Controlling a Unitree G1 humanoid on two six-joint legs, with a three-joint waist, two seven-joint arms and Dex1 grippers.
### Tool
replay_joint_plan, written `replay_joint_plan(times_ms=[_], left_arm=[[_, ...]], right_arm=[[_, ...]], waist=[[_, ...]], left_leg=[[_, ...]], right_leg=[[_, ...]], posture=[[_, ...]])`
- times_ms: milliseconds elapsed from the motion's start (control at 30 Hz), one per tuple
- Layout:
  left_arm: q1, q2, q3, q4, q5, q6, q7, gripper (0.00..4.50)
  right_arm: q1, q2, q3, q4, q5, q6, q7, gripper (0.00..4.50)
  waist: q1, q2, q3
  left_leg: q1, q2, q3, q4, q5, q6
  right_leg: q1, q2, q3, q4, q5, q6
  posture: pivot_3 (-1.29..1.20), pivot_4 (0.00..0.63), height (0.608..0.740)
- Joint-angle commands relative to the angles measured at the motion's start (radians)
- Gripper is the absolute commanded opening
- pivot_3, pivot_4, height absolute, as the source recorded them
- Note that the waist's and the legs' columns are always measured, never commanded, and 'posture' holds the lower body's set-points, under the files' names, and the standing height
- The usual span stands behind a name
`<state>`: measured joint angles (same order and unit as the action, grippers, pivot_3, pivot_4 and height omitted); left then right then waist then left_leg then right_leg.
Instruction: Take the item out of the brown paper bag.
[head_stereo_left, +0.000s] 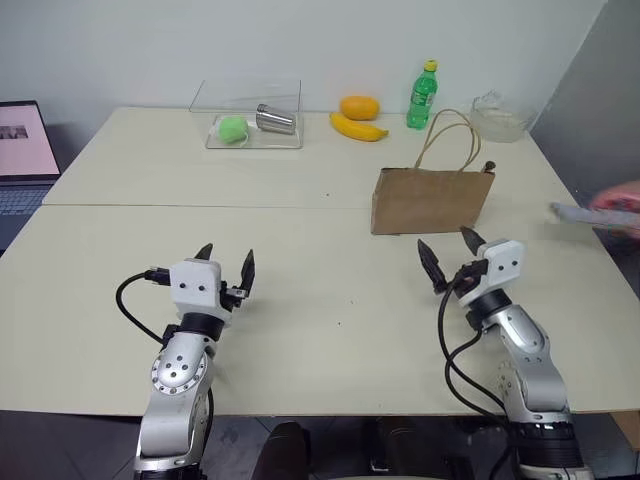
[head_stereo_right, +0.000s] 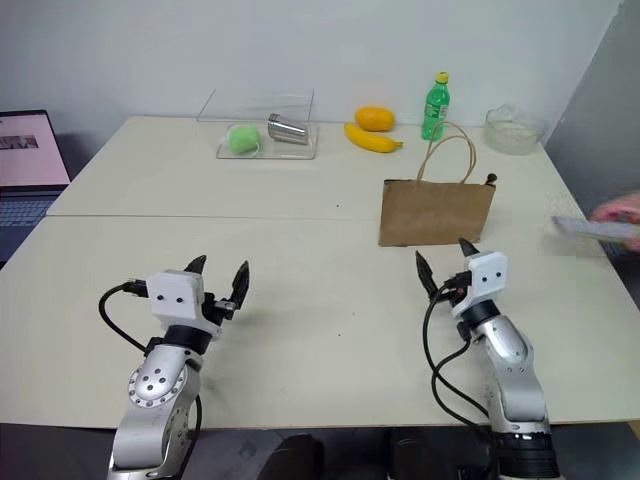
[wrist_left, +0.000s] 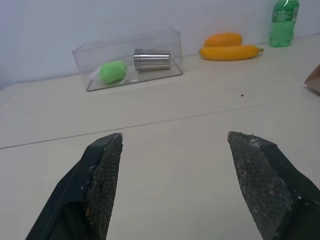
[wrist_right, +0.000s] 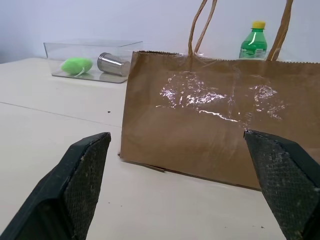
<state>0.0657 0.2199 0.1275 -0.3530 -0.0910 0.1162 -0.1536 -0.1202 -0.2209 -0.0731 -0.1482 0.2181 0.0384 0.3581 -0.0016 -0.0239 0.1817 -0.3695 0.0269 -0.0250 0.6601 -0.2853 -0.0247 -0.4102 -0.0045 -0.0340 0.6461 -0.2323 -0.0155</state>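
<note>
My right gripper keeps heading for the handles' top (head_stereo_left: 452, 112) until its fingers close around both, as both handles (head_stereo_left: 426, 148) are standing upright together above the brown paper bag.
The brown paper bag (head_stereo_left: 432, 200) stands upright on the right half of the table, its two loop handles raised. The item is hidden; what the bag holds cannot be seen from here. My right gripper (head_stereo_left: 446, 242) hovers open just in front of the bag, a short gap away, pointing at its front face (wrist_right: 220, 125). My left gripper (head_stereo_left: 227, 256) is open over the bare tabletop on the left, far from the bag, with nothing between its fingers (wrist_left: 102, 170).
At the back stand a clear box (head_stereo_left: 250, 115) with a green ball (head_stereo_left: 232, 128) and a metal cup (head_stereo_left: 276, 119), a banana (head_stereo_left: 358, 127), an orange fruit (head_stereo_left: 359, 106), a green bottle (head_stereo_left: 423, 96) and a glass bowl (head_stereo_left: 500, 117). A laptop (head_stereo_left: 22, 150) sits far left. A person's hand (head_stereo_left: 615, 210) blurs at the right edge.
</note>
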Motion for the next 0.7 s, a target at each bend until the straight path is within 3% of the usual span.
replay_joint_plan(times_ms=[33,700], left_arm=[[0.001,0.011,0.016,-0.051,-0.026,-0.028,-0.026,3.52],[-0.022,0.072,-0.022,-0.079,0.014,0.037,-0.07,3.52]], right_arm=[[-0.029,-0.004,0.0,-0.004,0.002,-0.024,0.008,4.5],[0.015,-0.01,0.013,-0.029,-0.042,-0.019,-0.014,4.5]], waist=[[0.0,0.0,0.0],[0.0,0.0,0.0]], left_leg=[[0.0,0.0,0.0,0.0,0.0,0.0],[0.0,0.0,0.0,0.0,0.0,0.0]], right_leg=[[0.0,0.0,0.0,0.0,0.0,0.0],[0.0,0.0,0.0,0.0,0.0,0.0]], posture=[[0.0,0.15,0.74],[0.0,0.15,0.74]])
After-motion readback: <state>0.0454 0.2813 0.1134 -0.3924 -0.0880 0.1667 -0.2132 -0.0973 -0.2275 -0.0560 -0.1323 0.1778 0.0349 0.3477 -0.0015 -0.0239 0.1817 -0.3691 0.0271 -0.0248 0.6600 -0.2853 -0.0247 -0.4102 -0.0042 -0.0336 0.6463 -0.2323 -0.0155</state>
